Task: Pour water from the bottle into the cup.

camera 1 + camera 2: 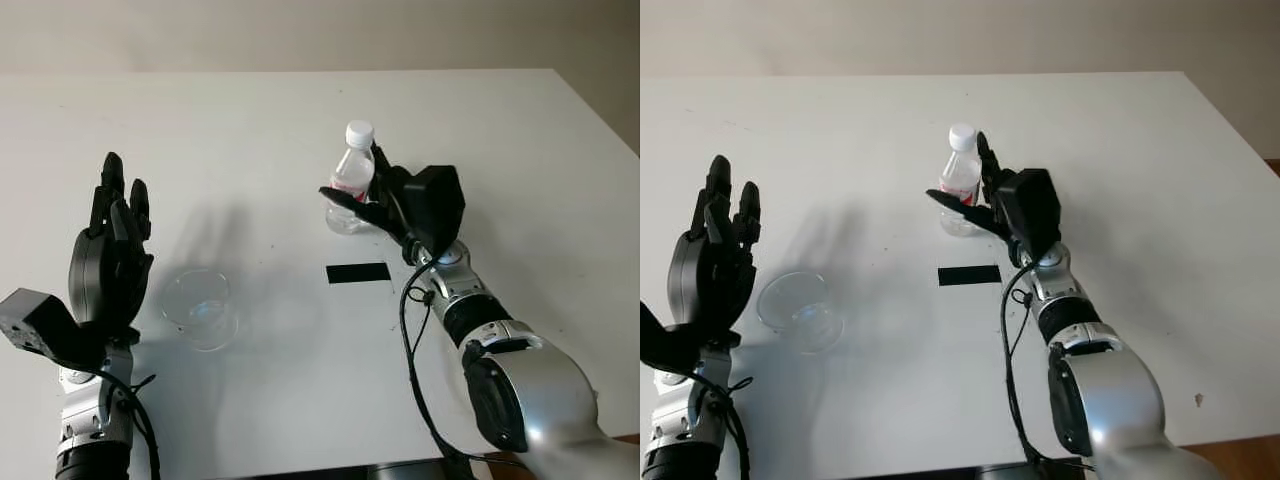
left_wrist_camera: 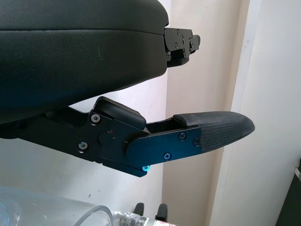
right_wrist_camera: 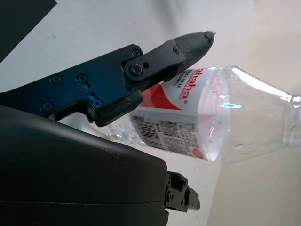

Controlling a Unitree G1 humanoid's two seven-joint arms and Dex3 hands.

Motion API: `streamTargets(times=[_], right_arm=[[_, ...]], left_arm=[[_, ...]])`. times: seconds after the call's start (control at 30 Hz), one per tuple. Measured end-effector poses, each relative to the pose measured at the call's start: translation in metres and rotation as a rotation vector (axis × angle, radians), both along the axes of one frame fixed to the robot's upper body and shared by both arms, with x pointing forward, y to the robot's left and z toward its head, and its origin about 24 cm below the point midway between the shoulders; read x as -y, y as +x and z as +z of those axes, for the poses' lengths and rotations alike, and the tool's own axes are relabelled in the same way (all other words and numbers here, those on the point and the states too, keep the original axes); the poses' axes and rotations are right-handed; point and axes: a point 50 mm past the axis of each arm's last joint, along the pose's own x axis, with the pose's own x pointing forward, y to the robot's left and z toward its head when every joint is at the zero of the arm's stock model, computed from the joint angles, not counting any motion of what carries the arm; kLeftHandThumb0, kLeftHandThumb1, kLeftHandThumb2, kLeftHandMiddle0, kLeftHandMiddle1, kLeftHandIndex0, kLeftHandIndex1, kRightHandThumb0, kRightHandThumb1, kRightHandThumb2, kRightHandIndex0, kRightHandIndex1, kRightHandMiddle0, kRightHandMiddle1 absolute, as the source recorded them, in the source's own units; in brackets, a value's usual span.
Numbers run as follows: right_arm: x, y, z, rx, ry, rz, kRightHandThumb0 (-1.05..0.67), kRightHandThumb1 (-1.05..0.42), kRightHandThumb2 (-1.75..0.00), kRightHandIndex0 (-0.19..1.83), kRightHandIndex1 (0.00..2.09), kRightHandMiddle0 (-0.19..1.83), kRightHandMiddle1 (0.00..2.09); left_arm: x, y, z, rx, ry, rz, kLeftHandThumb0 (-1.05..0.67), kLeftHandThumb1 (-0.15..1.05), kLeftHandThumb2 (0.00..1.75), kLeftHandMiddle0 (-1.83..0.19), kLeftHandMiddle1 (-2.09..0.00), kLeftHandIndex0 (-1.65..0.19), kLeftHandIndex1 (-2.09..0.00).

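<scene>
The bottle (image 1: 349, 184) will keep its water sealed inside when I tilt it above the cup, because the white cap (image 1: 360, 134) is still on its neck.
A clear plastic bottle (image 1: 351, 170) with a white cap and a red label stands upright on the white table (image 1: 240, 130), right of centre. My right hand (image 1: 354, 182) is open around it, the thumb across its front low down and the fingers straight up behind it. In the right wrist view one finger (image 3: 155, 63) lies along the label of the bottle (image 3: 211, 122). A clear plastic cup (image 1: 200, 308) stands at the front left. My left hand (image 1: 122, 195) is open and held upright just left of the cup, apart from it.
A black rectangular patch (image 1: 358, 272) lies flat on the table between bottle and front edge. The table's right edge runs well clear of the right arm. A pale wall rises beyond the far edge.
</scene>
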Motion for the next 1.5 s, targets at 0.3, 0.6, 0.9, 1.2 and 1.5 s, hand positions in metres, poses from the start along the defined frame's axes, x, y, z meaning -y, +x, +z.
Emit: streamTargets(times=[0.3,0.6,0.9,1.2,1.5], right_arm=[[-0.006,0.001,0.000,-0.011,0.039,-0.034,-0.39,-0.92,-0.06,0.16,1.93,0.04,2.08],[-0.011,0.000,0.002,0.019,0.000,0.043,-0.34,-0.92,-0.05,0.11,2.08,0.18,2.09],[-0.014,-0.001,0.004,0.050,-0.060,0.049,-0.26,-1.05,-0.14,1.04,2.09,0.74,2.09],[-0.014,0.000,0.006,0.080,-0.082,0.025,-0.16,-1.05,-0.27,1.57,2.09,1.55,2.09],[-0.020,-0.001,0.012,0.164,-0.160,0.039,-0.12,-1.05,-0.24,1.40,2.09,1.38,2.09]], left_arm=[[0.002,0.000,-0.001,-0.002,-0.003,0.003,-0.86,1.05,0.64,0.06,0.00,0.07,0.00],[0.003,0.000,-0.001,0.005,0.001,0.002,-0.88,1.05,0.60,0.08,0.00,0.08,0.00],[0.003,0.000,-0.003,0.002,0.001,0.002,-0.88,1.05,0.61,0.09,0.00,0.09,0.00],[0.003,0.000,-0.002,0.003,-0.001,-0.002,-0.87,1.05,0.61,0.09,0.00,0.09,0.00],[0.003,0.000,-0.004,-0.002,-0.002,-0.002,-0.88,1.05,0.59,0.07,0.00,0.07,0.00]])
